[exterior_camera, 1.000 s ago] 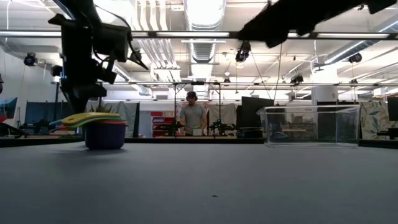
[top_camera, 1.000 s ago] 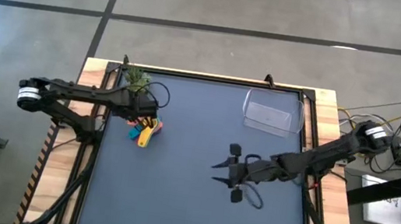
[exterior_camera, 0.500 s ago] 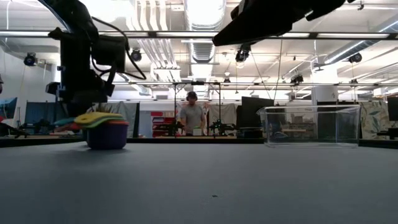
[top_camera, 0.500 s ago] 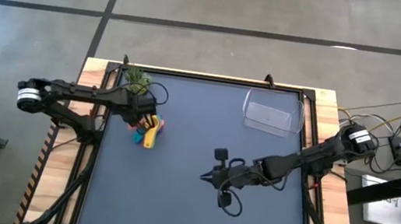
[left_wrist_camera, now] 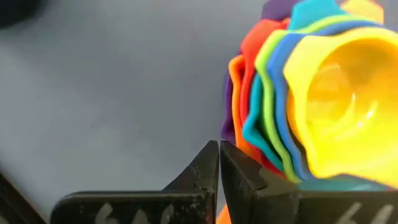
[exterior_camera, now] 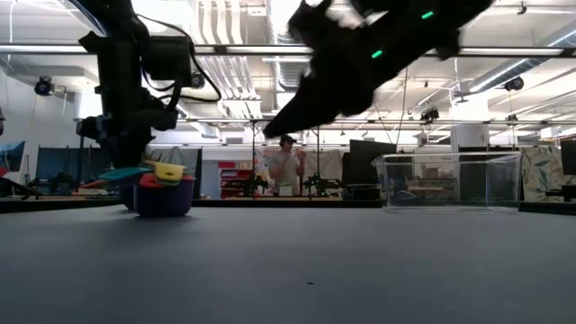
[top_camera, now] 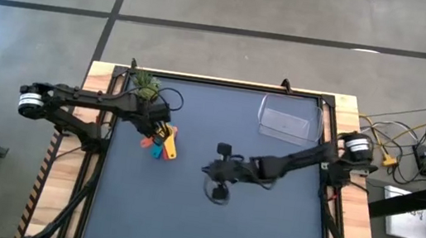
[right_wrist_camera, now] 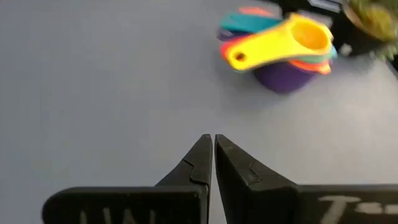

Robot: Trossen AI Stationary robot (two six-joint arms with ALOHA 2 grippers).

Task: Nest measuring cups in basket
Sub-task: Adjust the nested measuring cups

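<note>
I should bring my right gripper to the other side (top_camera: 177, 149) to line the handles up, because the cups' handles (top_camera: 165, 151) spread out and my left gripper meets only one side.
The measuring cups (top_camera: 161, 141) sit nested in one stack on the dark mat at the table's left. The purple one is at the bottom, the yellow one (right_wrist_camera: 280, 40) on top, and the handles fan out. My left gripper (left_wrist_camera: 219, 155) is shut and points down at the stack's side. My right gripper (top_camera: 206, 170) is shut with nothing in it. It hangs above the mat's middle and slants down toward the cups. The clear basket (top_camera: 286, 121) stands on its base at the far right, apart from both grippers. My left gripper comes from above with shut fingers (left_wrist_camera: 245, 177), and the outer side of one finger lies against the orange and red rims (left_wrist_camera: 239, 93) on the stack's side. The stack rests on the mat on the purple cup's bottom (exterior_camera: 160, 200). Nothing is between the fingers.
A small green potted plant (top_camera: 147, 85) stands at the far left corner, just behind the cups. Open mat lies between the stack and the basket (exterior_camera: 447, 180). A person stands in the room beyond the table's far edge.
My right gripper has shut and swung toward the table's left, a little farther and lower, nearer the cups. My left gripper has tipped more upright beside the stack. The stack has slid slightly toward the table's right and turned, its handles swinging rightward.
</note>
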